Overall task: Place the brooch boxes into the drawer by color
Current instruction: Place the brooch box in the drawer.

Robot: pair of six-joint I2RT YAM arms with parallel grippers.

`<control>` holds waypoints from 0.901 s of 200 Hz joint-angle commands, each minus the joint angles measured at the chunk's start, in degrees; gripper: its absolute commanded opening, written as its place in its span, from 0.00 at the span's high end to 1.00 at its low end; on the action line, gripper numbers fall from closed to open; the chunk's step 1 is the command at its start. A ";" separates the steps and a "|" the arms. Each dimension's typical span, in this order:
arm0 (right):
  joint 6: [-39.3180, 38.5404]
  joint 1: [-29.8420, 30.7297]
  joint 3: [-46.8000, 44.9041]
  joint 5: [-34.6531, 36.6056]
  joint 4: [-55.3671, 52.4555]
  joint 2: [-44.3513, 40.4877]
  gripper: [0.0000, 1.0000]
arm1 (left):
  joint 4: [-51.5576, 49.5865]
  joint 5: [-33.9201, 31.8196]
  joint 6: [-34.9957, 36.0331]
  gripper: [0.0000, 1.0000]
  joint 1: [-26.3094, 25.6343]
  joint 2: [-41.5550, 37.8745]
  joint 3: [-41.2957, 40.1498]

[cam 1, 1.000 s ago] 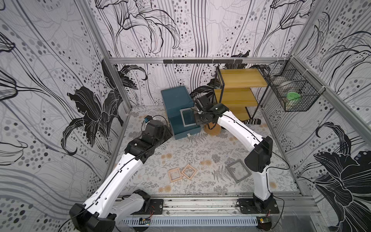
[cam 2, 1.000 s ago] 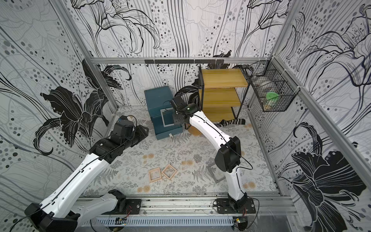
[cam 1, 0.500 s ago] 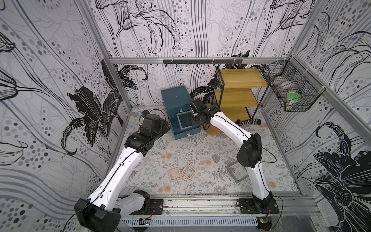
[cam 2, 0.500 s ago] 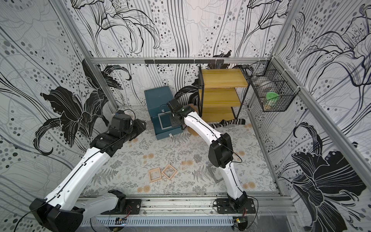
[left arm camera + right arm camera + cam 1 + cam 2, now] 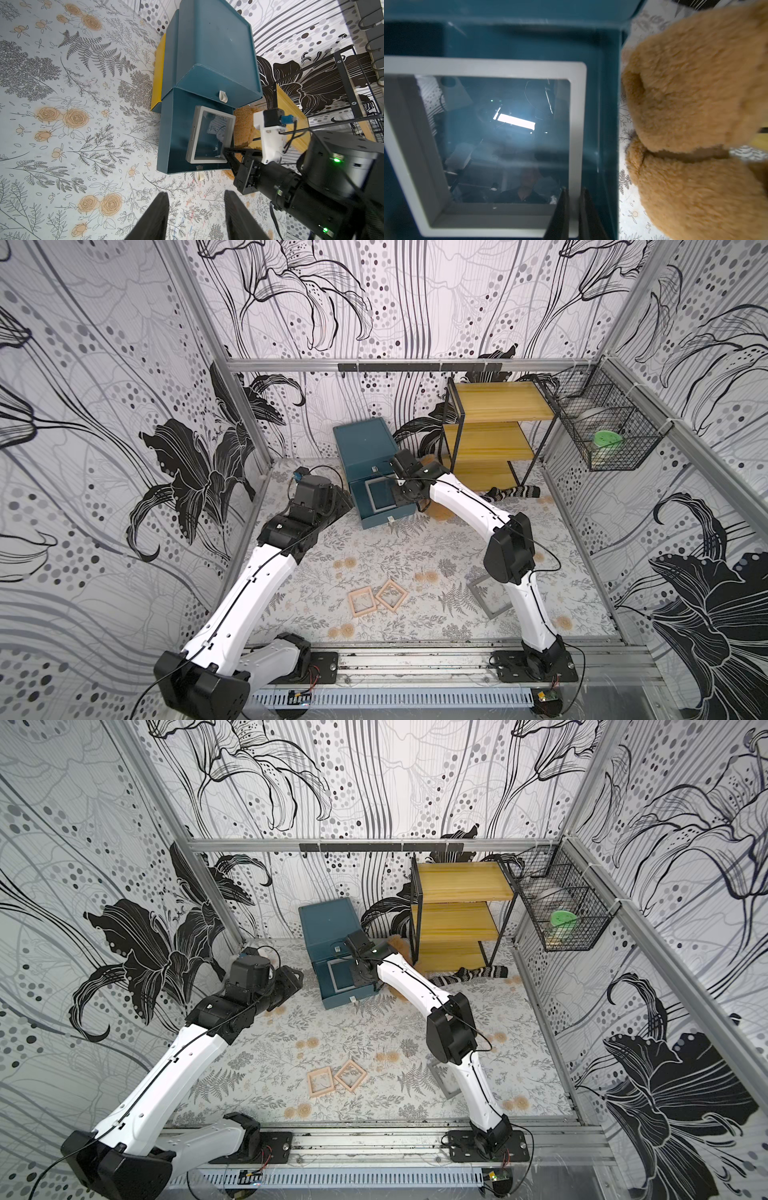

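My right gripper should keep lowering the box until it meets the drawer's bottom, because the grey brooch box's edge hangs clear of the drawer's side.
The teal chest stands at the back with its middle drawer pulled out. A grey brooch box lies inside that drawer. My right gripper is shut on the box's frame at one side. My left gripper hangs open and empty just left of the chest. Two pinkish-wood boxes lie on the front floor. Another grey box is partly under my right arm.
A yellow slab lies along the chest's left side in the left wrist view. A brown plush bear sits right of the drawer. Further right are a yellow shelf rack, a striped sock and a wall-mounted wire basket.
My right gripper has carried the grey box leftward and down into the open middle drawer, its elbow swinging left. My left arm has drawn slightly back.
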 commanded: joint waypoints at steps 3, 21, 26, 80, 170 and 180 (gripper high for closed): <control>-0.11 0.44 2.18 -0.14 -0.27 1.60 1.00 | 1.43 0.87 1.38 0.52 0.31 -0.65 1.69; -0.06 0.44 4.41 -0.26 -1.28 3.26 1.00 | 1.61 1.41 1.35 0.52 0.33 -0.50 1.41; -0.06 0.44 4.86 -0.37 -1.47 3.67 1.00 | 1.69 1.57 1.36 0.52 0.29 -0.48 1.38; 0.29 0.44 8.35 -0.72 -2.94 7.22 1.00 | 1.80 2.22 1.36 0.52 0.31 -0.40 1.50; 1.69 0.44 8.46 -1.64 -2.93 7.33 0.80 | 2.23 2.84 1.61 0.51 0.29 0.12 1.56; 1.78 0.44 8.55 -1.68 -2.93 7.11 0.80 | 2.23 2.92 1.72 0.51 0.35 0.14 1.65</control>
